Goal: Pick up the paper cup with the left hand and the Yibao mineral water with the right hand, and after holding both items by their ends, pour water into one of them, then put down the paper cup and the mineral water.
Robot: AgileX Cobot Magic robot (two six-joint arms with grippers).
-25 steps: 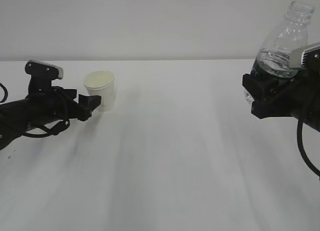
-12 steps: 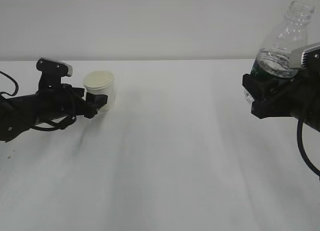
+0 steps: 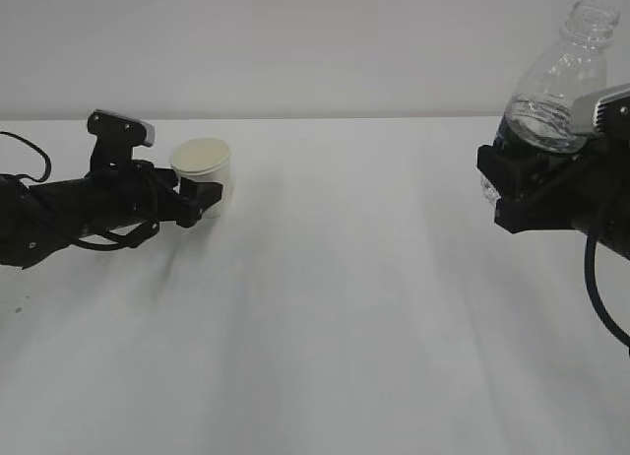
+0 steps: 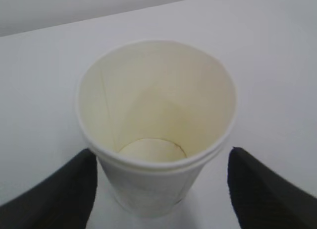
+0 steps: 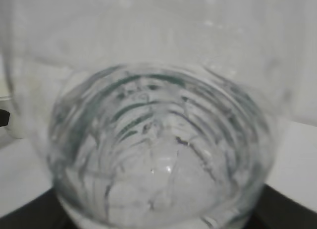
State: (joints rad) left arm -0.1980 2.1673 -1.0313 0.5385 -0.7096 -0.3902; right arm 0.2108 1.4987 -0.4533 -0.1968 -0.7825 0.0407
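Observation:
The paper cup is empty behind a thin, wide-open rim [image 3: 201,155]. The paper cup will bend inward at its opening when I grip and carry it.
The white paper cup [image 3: 203,171] stands upright on the table at the back left; in the left wrist view the cup [image 4: 156,125] fills the middle and is empty. My left gripper [image 3: 204,195] is open, its black fingers [image 4: 59,189] on either side of the cup's lower part, with a gap at each side. My right gripper [image 3: 514,189] is shut on the base of the clear Yibao water bottle [image 3: 556,86], held high at the right, mouth up and tilted right. The bottle [image 5: 163,154] fills the right wrist view; the black jaw tips show at its bottom corners.
The white table [image 3: 345,307] stretches between the two arms, with a pale wall behind. Black cables hang from both arms.
My left gripper has moved right, up to the cup, so its fingers now flank it. The cup has shifted slightly right. The right arm and bottle have not moved.

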